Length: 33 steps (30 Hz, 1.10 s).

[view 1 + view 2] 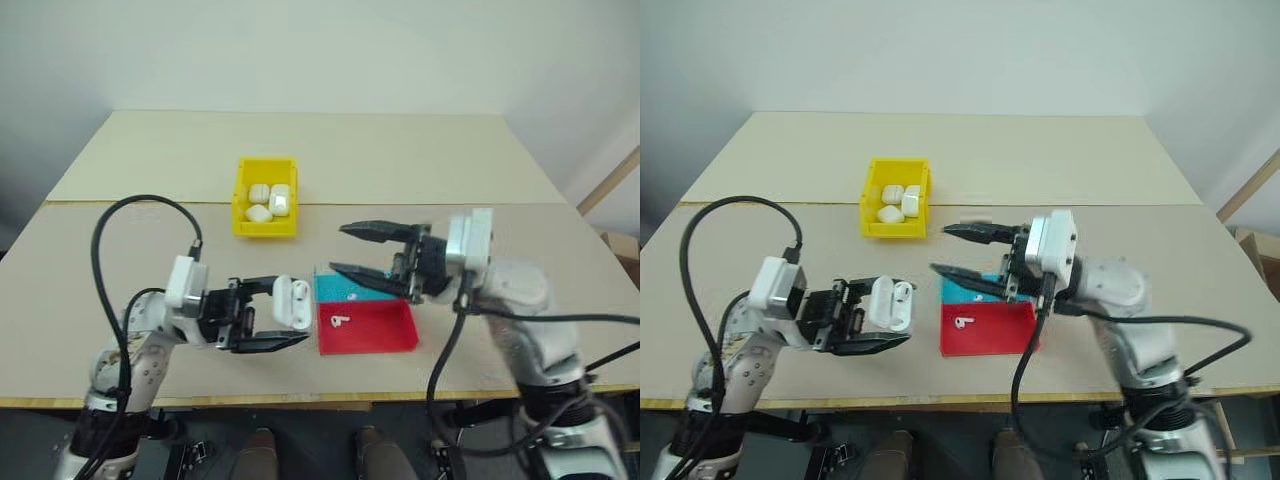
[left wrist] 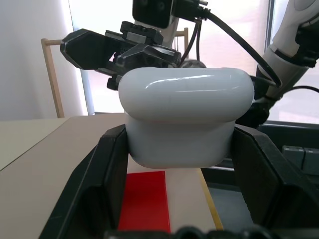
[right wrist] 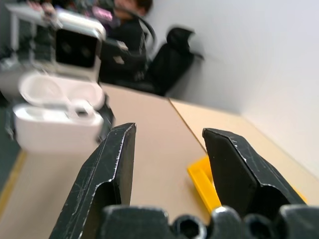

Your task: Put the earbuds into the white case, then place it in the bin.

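My empty right gripper should keep going down to the blue tray until its fingers close on an earbud, as my left gripper has the white case open.
My left gripper is shut on the white case and holds it above the table's front left. The case's lid stands open. The right wrist view shows the open case, too blurred to tell what lies inside. One white earbud lies in the red tray. My right gripper hangs open and empty above the blue tray, pointing toward the case with a gap between them. The yellow bin stands farther back, behind the case.
Several white cases lie inside the yellow bin. The red and blue trays sit side by side between my two arms. A black cable loops over the left arm. The table's front edge runs close below the trays.
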Motion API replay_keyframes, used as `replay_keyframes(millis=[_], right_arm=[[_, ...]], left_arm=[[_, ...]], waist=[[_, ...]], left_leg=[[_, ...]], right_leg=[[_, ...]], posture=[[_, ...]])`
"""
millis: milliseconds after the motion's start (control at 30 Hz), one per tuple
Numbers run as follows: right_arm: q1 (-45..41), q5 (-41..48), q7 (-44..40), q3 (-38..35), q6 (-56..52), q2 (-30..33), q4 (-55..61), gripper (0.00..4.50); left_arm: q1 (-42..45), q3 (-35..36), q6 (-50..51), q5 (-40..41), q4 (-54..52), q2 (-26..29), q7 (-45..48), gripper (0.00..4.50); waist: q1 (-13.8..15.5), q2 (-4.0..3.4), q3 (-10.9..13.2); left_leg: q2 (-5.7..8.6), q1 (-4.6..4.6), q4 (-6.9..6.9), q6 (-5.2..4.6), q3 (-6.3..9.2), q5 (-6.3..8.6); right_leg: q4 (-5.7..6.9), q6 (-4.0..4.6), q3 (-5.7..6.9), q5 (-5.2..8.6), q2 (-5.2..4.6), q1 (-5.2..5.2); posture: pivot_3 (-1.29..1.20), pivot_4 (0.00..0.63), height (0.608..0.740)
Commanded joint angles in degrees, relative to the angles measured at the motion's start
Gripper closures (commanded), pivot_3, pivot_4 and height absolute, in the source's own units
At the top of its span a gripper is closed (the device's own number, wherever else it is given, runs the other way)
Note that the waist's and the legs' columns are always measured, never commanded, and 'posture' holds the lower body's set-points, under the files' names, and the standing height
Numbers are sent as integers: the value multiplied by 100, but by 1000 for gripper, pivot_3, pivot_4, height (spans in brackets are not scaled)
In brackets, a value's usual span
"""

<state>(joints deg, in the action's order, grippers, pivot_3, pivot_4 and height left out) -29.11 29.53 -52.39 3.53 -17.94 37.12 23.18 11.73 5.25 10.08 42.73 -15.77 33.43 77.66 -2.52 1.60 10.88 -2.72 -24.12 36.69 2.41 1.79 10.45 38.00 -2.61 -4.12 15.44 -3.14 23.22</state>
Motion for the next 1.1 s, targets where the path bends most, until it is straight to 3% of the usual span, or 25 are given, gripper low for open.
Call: replay_keyframes(millis=[33,233,367,433,533,600,1100], right_arm=[[-502,-422,-89,207,-750,616,60,1863],[-1832,-1603,-1187,1452,-1030,1377,-764,1863],[-2758,-2489,-1786,2320,-971,1332,-1404,1863],[-2964,-2804,-1991,2542,-616,1239,-1663,1863],[-3089,-3649,-2101,2981,1046,1185,-2253,1863],[-3135,-3929,-2183,3114,2010,1114,-2674,1863],[-3976,-4870,-3222,3429,3418,79,-4757,1863]], left_arm=[[-192,289,-241,-74,17,219,193,1687],[-752,588,-446,-117,-44,516,448,1687],[-1115,736,-577,-179,-154,607,454,1687],[-1177,733,-650,-231,-181,587,431,1687],[-1197,697,-657,-208,-303,505,264,1687],[-1183,662,-662,-228,-348,472,176,1687],[-1200,506,-765,-290,-472,393,-65,1687]], waist=[[-2,0,0],[-17,-4,3],[-10,-5,3],[12,-5,3],[36,-5,3],[35,-5,3],[-8,-10,7]], left_leg=[[0,0,-1,0,-1,0],[-1,-1,-2,-1,-7,1],[-5,-5,-5,-1,-11,1],[-5,-7,-6,-1,-11,1],[-3,-13,-6,-3,-11,2],[-1,-13,-6,-3,-12,3],[-2,-6,-6,-4,-12,3]], right_leg=[[-1,0,-1,0,0,-1],[-9,-12,-3,9,-2,3],[-8,-7,-4,8,-2,14],[-8,-3,-3,8,-2,16],[-12,0,-1,6,-4,15],[-16,-2,-1,6,-6,14],[0,9,-2,-1,-4,16]], posture=[[0,150,740],[0,150,740],[0,150,740],[0,150,740],[0,150,740],[0,150,740],[0,150,740]])
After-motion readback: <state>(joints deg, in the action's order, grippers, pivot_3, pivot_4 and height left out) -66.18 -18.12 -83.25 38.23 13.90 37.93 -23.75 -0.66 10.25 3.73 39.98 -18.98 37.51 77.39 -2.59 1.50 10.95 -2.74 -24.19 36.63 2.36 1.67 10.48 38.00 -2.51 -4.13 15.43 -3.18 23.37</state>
